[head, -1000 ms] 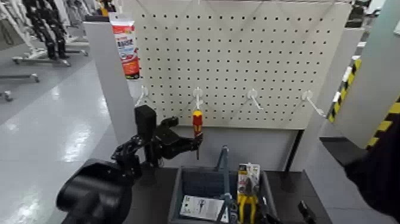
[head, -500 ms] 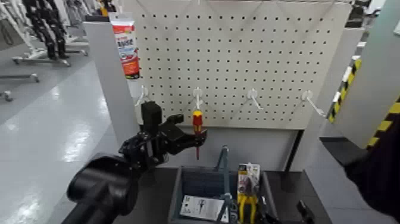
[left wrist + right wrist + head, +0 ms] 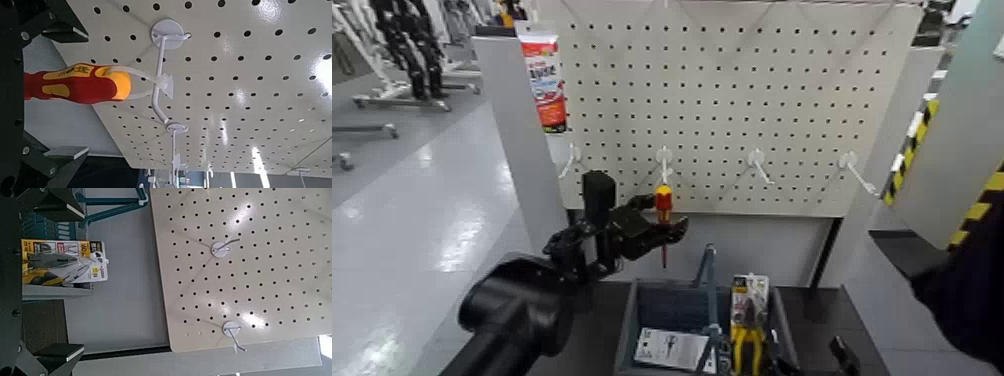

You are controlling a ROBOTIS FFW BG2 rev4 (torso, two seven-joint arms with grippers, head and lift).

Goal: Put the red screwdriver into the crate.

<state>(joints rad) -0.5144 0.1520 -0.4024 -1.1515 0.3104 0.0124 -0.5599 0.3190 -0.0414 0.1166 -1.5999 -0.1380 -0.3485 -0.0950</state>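
Observation:
A white loop (image 3: pixel 139 73) connects the screwdriver's handle to the open-ended hook, so the red screwdriver (image 3: pixel 664 205) will slide off together with the loop when I pull it.
The red screwdriver (image 3: pixel 663 205) hangs by its yellow-banded top from a white hook (image 3: pixel 665 158) on the pegboard, shaft pointing down. My left gripper (image 3: pixel 670 230) is raised to it, open, its fingers on either side of the lower handle. In the left wrist view the red and yellow handle (image 3: pixel 74 82) lies between the two spread fingers (image 3: pixel 63 27), not clamped. The dark grey-blue crate (image 3: pixel 628 335) with its upright handle (image 3: pixel 707 268) stands below, on the dark table. My right gripper (image 3: pixel 70 278) waits low beside the crate, open.
Yellow-handled pliers in card packaging (image 3: pixel 747 318) and a white card (image 3: pixel 670 348) are in the crate; the pliers also show in the right wrist view (image 3: pixel 59 262). Empty white hooks (image 3: pixel 757 162) line the pegboard (image 3: pixel 782 90). A grey post (image 3: pixel 522 140) stands left of the board.
My left arm has moved right and forward; its open gripper has closed in on the hanging screwdriver and now straddles its handle. The screwdriver still hangs on its hook.

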